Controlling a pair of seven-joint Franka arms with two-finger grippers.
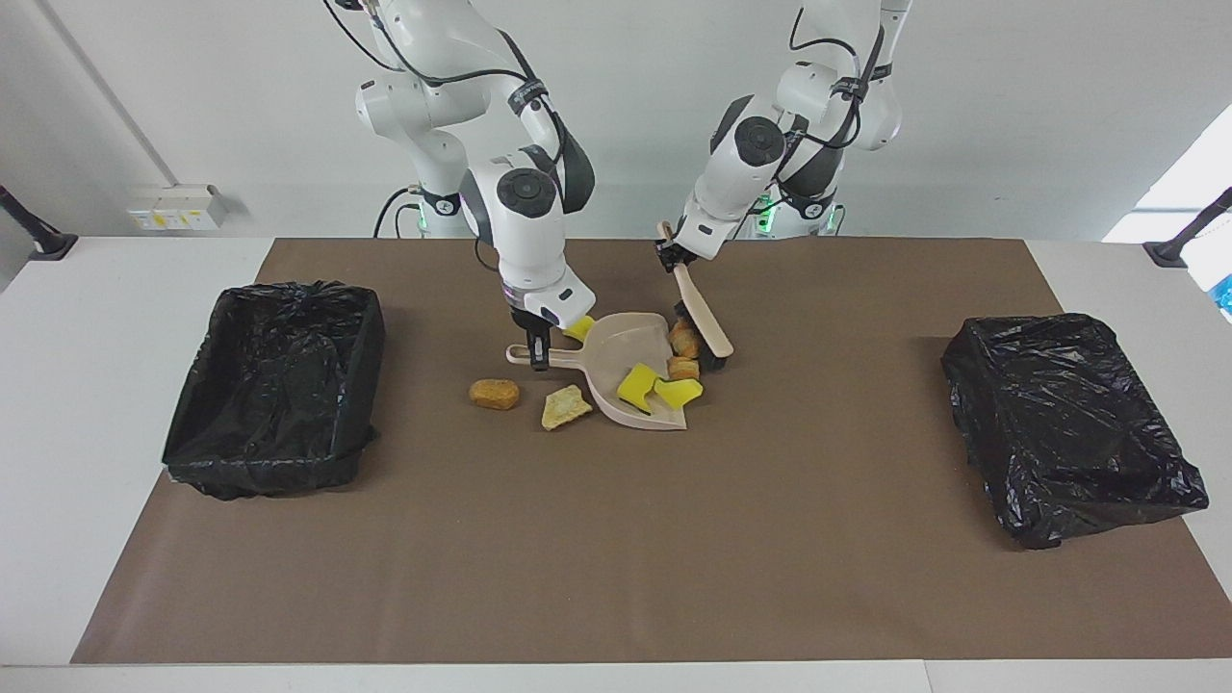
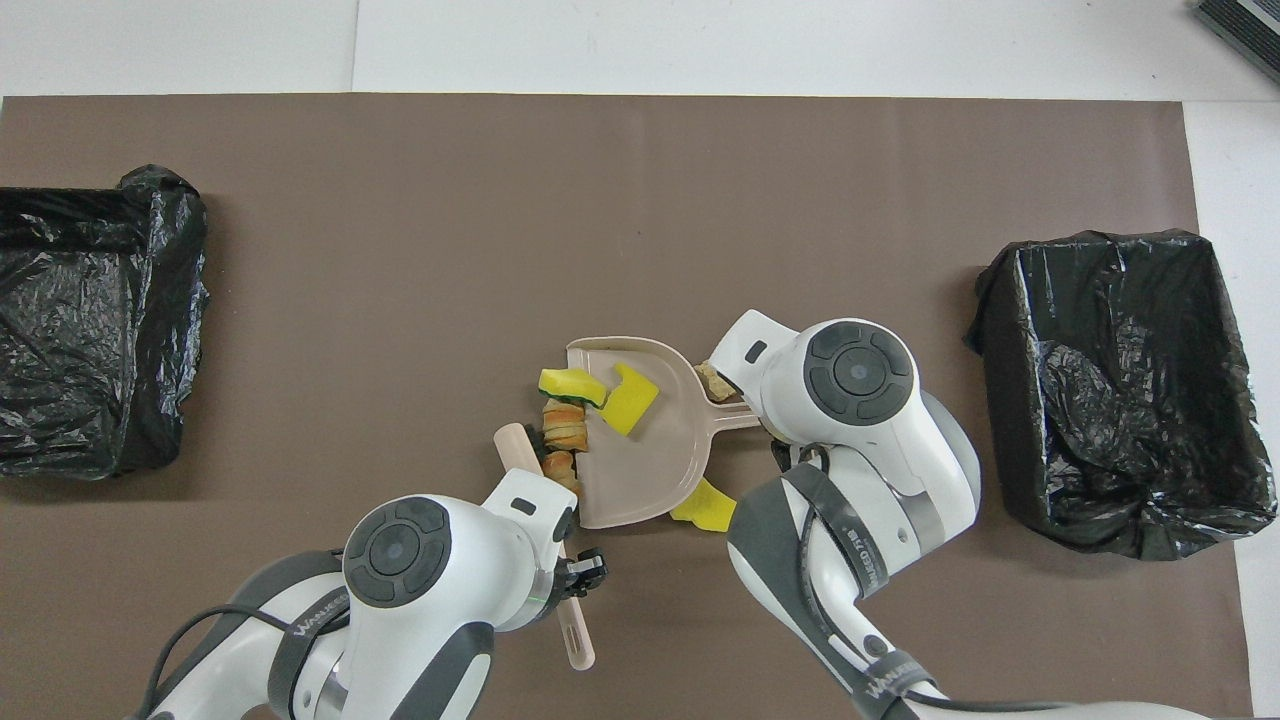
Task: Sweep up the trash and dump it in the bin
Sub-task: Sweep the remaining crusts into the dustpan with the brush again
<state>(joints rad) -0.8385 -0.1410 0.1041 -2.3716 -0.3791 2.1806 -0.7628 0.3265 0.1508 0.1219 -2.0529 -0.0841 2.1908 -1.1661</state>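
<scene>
The brush is slanted and stops short of the yellow-green sponge bit [image 2: 571, 384]. Next, my left gripper moves outward and away from the dustpan and puts the brush down square behind that bit.
My right gripper [image 1: 537, 352] is shut on the handle of the beige dustpan [image 1: 626, 358], which rests on the brown mat. A yellow sponge bit [image 1: 636, 385] lies in the pan. My left gripper [image 1: 670, 252] is shut on the handle of the brush [image 1: 703, 322], whose black bristles press two bread chunks [image 1: 683, 352] against the pan's mouth but don't reach a yellow-green sponge bit [image 1: 680, 392] there. Another yellow sponge bit [image 1: 578, 329] lies beside the pan, nearer the robots. A brown chunk [image 1: 494, 393] and a tan chunk [image 1: 564, 406] lie on the mat beside the handle.
Two bins lined with black bags stand on the mat, one [image 1: 274, 385] at the right arm's end and one [image 1: 1068, 423] at the left arm's end. In the overhead view the right wrist [image 2: 850, 375] covers the pan's handle.
</scene>
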